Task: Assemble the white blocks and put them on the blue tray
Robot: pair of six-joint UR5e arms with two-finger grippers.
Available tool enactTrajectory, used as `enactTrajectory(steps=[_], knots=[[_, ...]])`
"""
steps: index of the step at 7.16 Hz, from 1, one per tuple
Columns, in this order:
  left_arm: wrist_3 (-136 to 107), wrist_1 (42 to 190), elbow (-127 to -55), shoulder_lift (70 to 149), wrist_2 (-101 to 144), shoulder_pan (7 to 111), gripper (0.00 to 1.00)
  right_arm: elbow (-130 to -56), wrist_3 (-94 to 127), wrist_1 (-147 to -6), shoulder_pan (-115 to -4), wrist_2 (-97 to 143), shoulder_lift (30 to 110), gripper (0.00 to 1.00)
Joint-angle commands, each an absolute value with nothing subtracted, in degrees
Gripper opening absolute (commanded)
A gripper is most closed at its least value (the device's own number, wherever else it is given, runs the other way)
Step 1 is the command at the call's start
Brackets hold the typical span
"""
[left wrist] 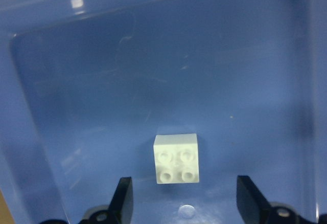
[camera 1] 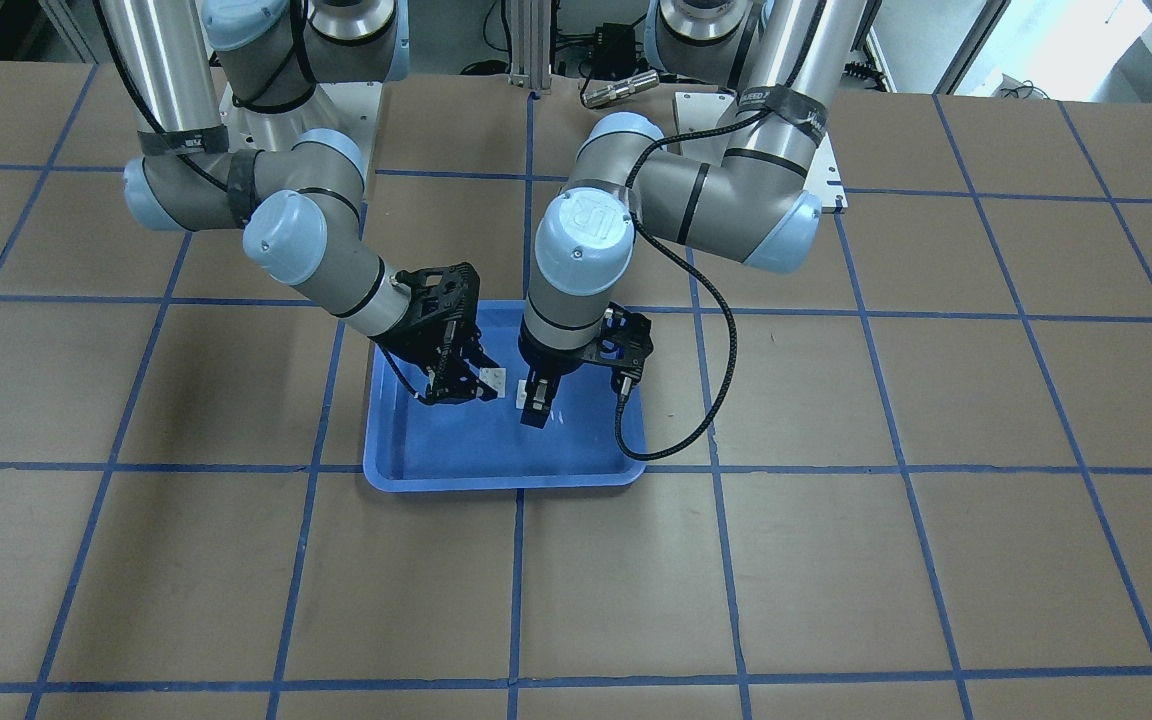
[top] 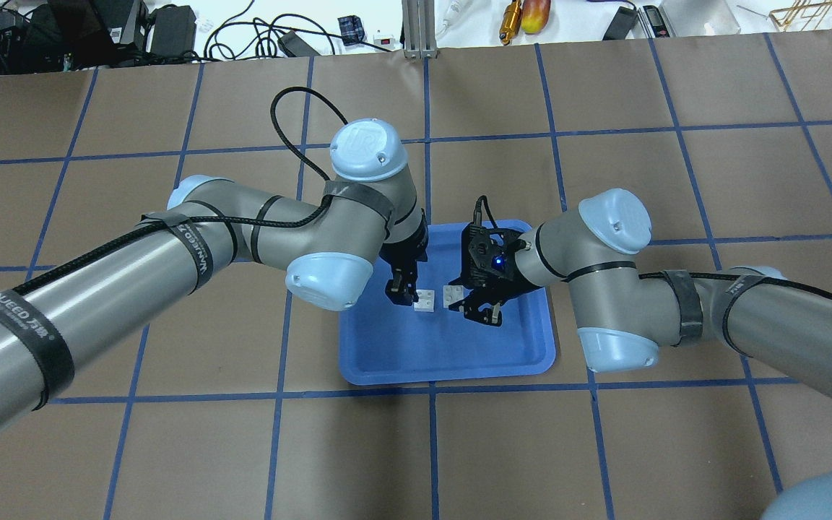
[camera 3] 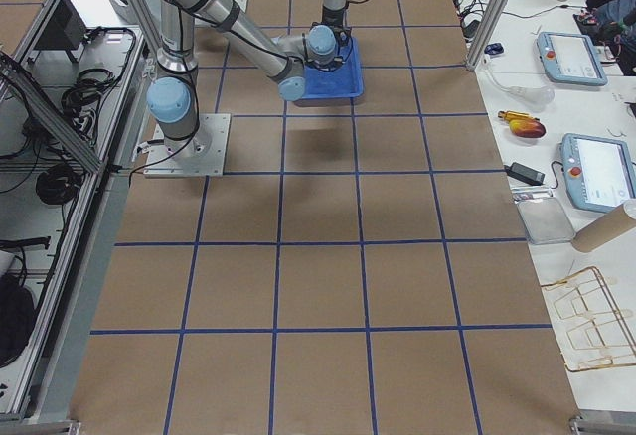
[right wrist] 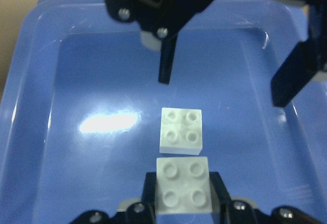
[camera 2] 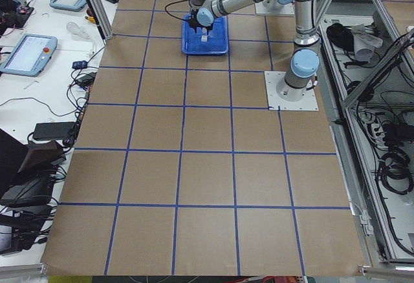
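Observation:
My left gripper should close and push the far side of the loose white block, because there is a gap between that block and the one in my right gripper.
The blue tray [top: 459, 361] lies at the table's middle; it also shows in the front view [camera 1: 496, 472]. My right gripper [top: 477, 303] is shut on a white block [right wrist: 182, 189], studs up, held low over the tray. A second white block [right wrist: 181, 130] lies on the tray floor just ahead of it, a small gap between them. In the overhead view the held block [top: 452, 294] and the loose block [top: 425, 301] sit side by side. My left gripper [left wrist: 185, 185] is open above the tray, its fingers either side of the loose block [left wrist: 176, 158], apart from it.
The tray's raised rim [right wrist: 36, 70] surrounds both grippers. Both arms' wrists hang close over the tray's sides [camera 1: 576, 240]. Brown table with a blue tape grid [camera 1: 836, 560] lies all round. Cables and tools lie along the far edge [top: 517, 18].

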State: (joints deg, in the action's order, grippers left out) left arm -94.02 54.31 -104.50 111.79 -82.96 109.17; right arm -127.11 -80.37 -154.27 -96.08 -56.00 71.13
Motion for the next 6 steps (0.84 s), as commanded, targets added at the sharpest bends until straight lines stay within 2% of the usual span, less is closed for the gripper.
enactTrajectory(steps=[1,3,4,6], knots=[[-73.5,54.84,-104.94,111.01,-83.06,104.61,1.0,-127.0,-77.27,-158.55,-97.56,-56.25,68.82,0.1],[-62.53,54.76,-104.51,111.09,-83.14,104.41,1.0,-126.91,-77.26,-158.64,-97.56,-56.69,68.82,0.11],[-56.57,54.67,-104.33,110.75,-85.41,104.59,0.89,-127.0,-77.26,-158.64,-97.56,-56.52,68.73,0.11],[-43.31,54.76,-104.76,110.04,-85.69,105.73,0.78,-127.09,-77.26,-158.56,-97.56,-56.25,68.73,0.16]])
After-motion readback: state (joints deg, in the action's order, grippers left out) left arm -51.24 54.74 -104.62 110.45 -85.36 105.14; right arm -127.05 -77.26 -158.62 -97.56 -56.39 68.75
